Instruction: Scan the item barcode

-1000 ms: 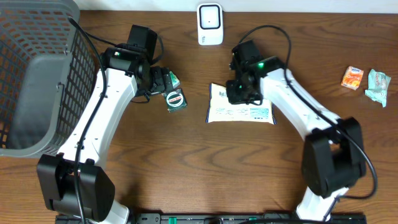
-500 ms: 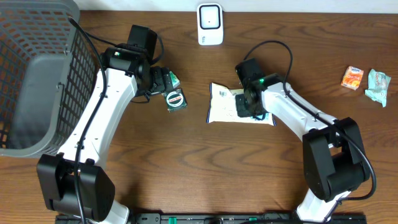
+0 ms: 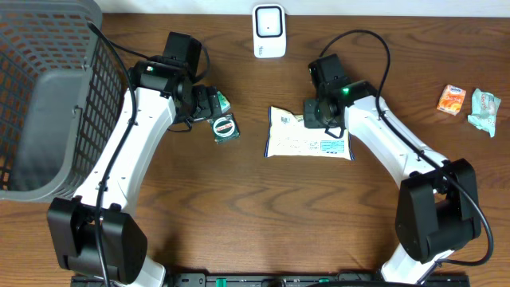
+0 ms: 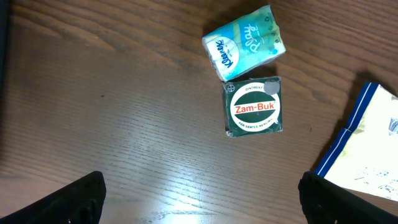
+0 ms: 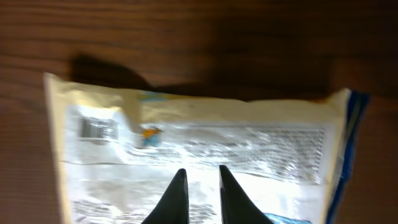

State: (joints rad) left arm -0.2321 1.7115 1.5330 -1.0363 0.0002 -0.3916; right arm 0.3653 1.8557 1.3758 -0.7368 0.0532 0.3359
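The packet's flat side (image 3: pixel 293 144) is below my nearly closed right gripper, so next I open the gripper and grab the packet by the blue-trimmed end (image 3: pixel 349 146) away from the barcode.
The item, a flat white packet (image 3: pixel 307 143) with blue trim, lies on the table in the middle. Its small barcode (image 5: pixel 98 128) faces up near one corner. My right gripper (image 3: pixel 317 118) hovers over the packet's far edge. In the right wrist view the right gripper (image 5: pixel 200 169) has its fingers drawn almost together, with nothing between them and the packet (image 5: pixel 205 140) below. The white scanner (image 3: pixel 269 30) stands at the table's back edge. My left gripper (image 3: pixel 209 105) is wide open over bare wood, and its dark fingers (image 4: pixel 68 202) show at the bottom corners of the left wrist view.
A green Zam-Buk box (image 4: pixel 254 107) and a teal tissue pack (image 4: pixel 245 41) lie beside the left gripper. A dark mesh basket (image 3: pixel 48 96) fills the left side. An orange packet (image 3: pixel 451 99) and a pale green one (image 3: pixel 484 108) lie far right.
The right gripper went to the right over the packet, then came back toward its far edge. The packet and the left arm have stayed put.
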